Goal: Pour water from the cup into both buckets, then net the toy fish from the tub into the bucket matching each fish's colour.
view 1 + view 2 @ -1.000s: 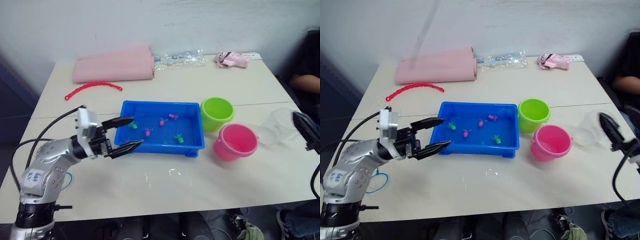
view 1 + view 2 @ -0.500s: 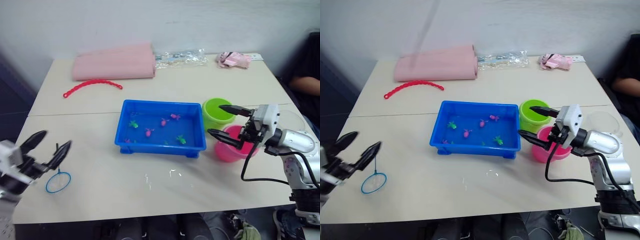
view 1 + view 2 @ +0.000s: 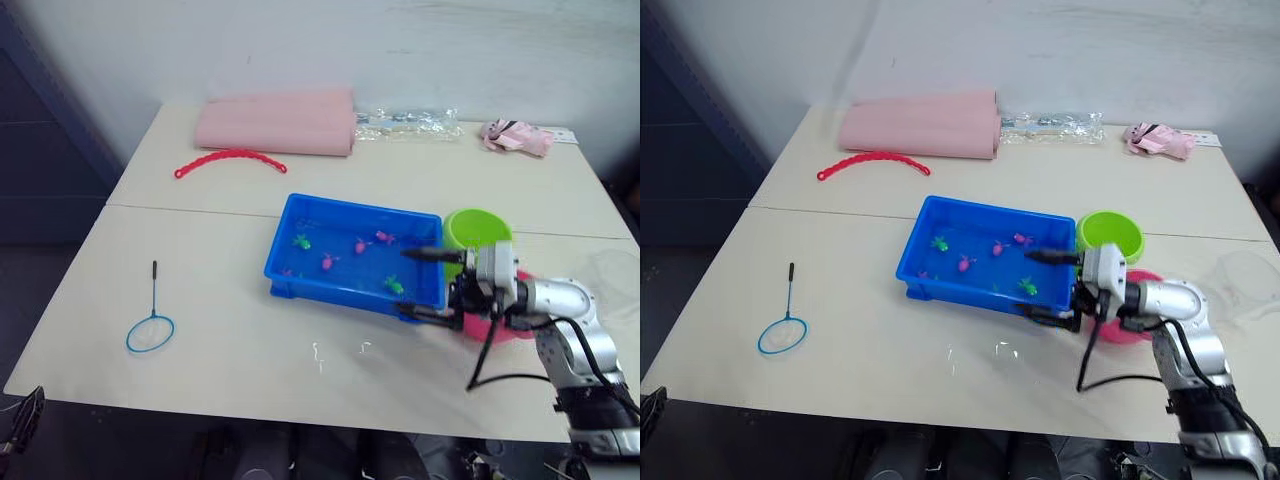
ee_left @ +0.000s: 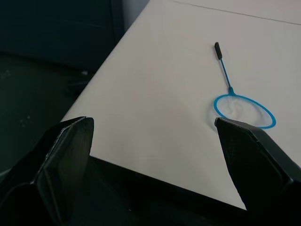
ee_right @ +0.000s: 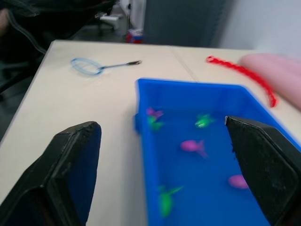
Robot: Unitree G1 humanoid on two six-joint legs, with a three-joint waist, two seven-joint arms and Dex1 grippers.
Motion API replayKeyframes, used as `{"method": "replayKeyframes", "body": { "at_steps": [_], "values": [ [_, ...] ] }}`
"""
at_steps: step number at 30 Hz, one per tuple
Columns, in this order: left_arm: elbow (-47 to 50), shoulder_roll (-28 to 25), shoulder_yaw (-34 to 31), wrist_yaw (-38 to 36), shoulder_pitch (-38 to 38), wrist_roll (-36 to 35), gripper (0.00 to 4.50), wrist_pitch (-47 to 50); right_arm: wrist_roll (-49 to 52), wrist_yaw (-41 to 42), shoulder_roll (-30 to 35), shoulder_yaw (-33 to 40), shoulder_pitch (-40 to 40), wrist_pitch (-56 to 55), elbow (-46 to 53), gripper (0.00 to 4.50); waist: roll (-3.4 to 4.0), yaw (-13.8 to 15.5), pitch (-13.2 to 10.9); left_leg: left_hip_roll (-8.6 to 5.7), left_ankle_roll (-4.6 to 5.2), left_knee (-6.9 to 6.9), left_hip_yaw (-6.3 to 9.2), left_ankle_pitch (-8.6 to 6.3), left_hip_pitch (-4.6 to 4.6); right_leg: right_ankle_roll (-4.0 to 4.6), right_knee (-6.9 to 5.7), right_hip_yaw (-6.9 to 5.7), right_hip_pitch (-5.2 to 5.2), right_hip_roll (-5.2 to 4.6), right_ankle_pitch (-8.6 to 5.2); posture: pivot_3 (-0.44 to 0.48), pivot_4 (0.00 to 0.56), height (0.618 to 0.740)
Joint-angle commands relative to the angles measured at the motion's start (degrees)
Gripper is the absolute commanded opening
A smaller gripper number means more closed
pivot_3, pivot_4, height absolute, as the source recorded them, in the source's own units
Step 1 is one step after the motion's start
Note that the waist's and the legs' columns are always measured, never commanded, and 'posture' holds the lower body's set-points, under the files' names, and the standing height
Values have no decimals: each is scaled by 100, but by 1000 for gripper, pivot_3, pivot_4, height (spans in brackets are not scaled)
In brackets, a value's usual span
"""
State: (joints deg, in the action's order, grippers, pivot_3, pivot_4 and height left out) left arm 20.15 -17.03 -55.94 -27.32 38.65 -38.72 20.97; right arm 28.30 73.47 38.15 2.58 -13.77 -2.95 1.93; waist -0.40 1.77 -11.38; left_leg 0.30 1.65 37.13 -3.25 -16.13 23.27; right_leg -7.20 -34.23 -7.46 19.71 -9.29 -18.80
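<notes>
I can see faint cloudy creases (image 4: 242, 111) inside the blue ring, so loose clear mesh should come up with the net (image 3: 154, 315) when I raise it.
The blue tub (image 3: 290, 268) holds several toy fish (image 5: 193, 146), pink and green, in shallow water. My right gripper (image 3: 420, 285) is open over the tub's near right corner, fingers pointing left across the rim. Right behind it are the green bucket (image 3: 478, 230) and the pink bucket (image 3: 492, 330), the pink one mostly covered by my wrist. The clear cup (image 3: 1240, 275) stands faintly at the far right. The net (image 3: 150, 332) lies flat near the table's left front, handle pointing away. My left gripper (image 4: 153, 123) is open, low off the table's front left corner, empty.
At the back of the table lie a folded pink cloth (image 3: 275, 122), a red beaded strip (image 3: 230, 158), a clear plastic bag (image 3: 410, 123) and a small pink bundle (image 3: 515, 135). A few water drops (image 3: 340, 350) mark the table in front of the tub.
The camera has swung left. My right gripper moved left and down from over the buckets to the tub's near right corner. My left arm dropped to just off the table's front left corner.
</notes>
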Motion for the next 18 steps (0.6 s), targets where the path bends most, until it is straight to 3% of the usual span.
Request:
{"method": "replayKeyframes", "body": {
  "at_steps": [1,10,18],
  "values": [
    [438,-371,207,239,-230,-249,4500,368,95,35,130,298,199,-200,388,4458,-1,-18,0,4,0,-3,-9,0,2,1,0,4,-14,1,1,0,150,740],
    [225,-1972,1398,1933,-2230,42,4500,2843,372,13,364,603,806,90,997,4458,5,-37,-2,45,-26,-4,-56,27,-7,9,-27,5,8,87,1,0,150,740],
    [-1532,-2239,2735,2252,-4349,640,4500,3728,506,-40,546,804,1077,308,1352,4458,5,-33,0,46,-32,-5,-92,35,-6,9,-85,41,44,97,0,0,150,740]
  ]
}}
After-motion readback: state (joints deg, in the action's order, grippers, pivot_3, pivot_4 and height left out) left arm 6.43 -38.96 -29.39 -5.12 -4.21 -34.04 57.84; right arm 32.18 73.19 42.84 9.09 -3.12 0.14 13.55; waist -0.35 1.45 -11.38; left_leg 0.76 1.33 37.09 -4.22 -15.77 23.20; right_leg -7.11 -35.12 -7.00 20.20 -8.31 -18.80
